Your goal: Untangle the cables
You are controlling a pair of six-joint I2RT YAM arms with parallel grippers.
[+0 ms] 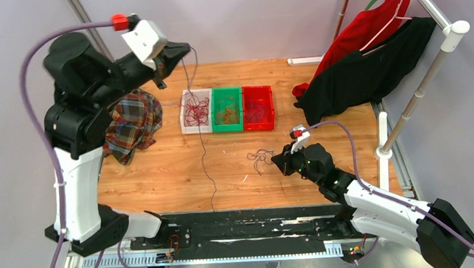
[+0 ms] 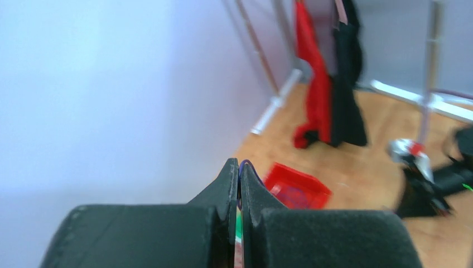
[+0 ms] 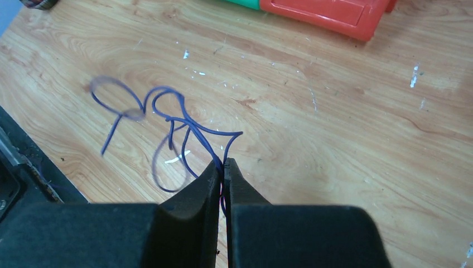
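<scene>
The purple cable in my left gripper point(image 1: 203, 152) hangs free of the tangle but past the white bin. Next, I bring the cable back over the red bin point(image 1: 258, 108).
My left gripper point(image 1: 185, 48) is raised high over the back left of the table and is shut on a dark purple cable point(image 1: 205, 155). That cable hangs down from it to the table's front edge. In the left wrist view the purple cable point(image 2: 246, 164) loops over the tips of the shut gripper point(image 2: 240, 164). My right gripper point(image 1: 279, 162) is low at the table and shut on a tangle of dark purple cables point(image 1: 261, 158). In the right wrist view that gripper point(image 3: 223, 164) pinches the purple loops point(image 3: 167, 117) just above the wood.
Three bins stand in a row at the back: white point(image 1: 186, 130) with red cables, green point(image 1: 213, 93) with orange cables, red point(image 1: 271, 106) with purple cables. A plaid cloth point(image 1: 134, 123) lies left of them. Red and black garments point(image 1: 368, 62) hang on a rack at the right.
</scene>
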